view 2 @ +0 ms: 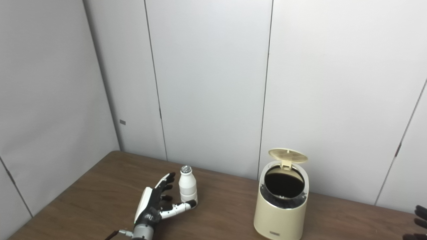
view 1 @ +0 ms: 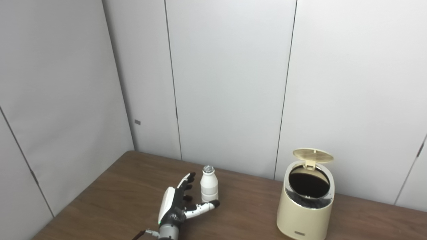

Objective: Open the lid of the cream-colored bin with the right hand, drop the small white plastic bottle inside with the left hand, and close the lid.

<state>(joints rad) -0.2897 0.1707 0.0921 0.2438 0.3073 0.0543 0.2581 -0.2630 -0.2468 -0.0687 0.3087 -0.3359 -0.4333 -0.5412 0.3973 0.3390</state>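
My gripper will lift the small white plastic bottle (view 1: 209, 184), and the bottle's cap will tip toward the fingers, because the thumb (view 1: 205, 207) is low down beside the bottle's base.
The small white plastic bottle (view 1: 209, 184) stands upright on the brown table, silver cap on top. My left hand (view 1: 178, 202) is open right beside it on its left, fingers spread toward the bottle and the thumb reaching in front of its base; it does not hold it. The cream-colored bin (view 1: 306, 200) stands to the right with its lid (view 1: 313, 155) flipped up, showing a dark inside. Only the dark fingertips (view 2: 419, 213) of my right hand show, at the far right edge of the right eye view, well away from the bin.
The brown wooden table (view 1: 116, 196) is bounded by grey wall panels at the back and left. Its left edge runs diagonally near my left arm.
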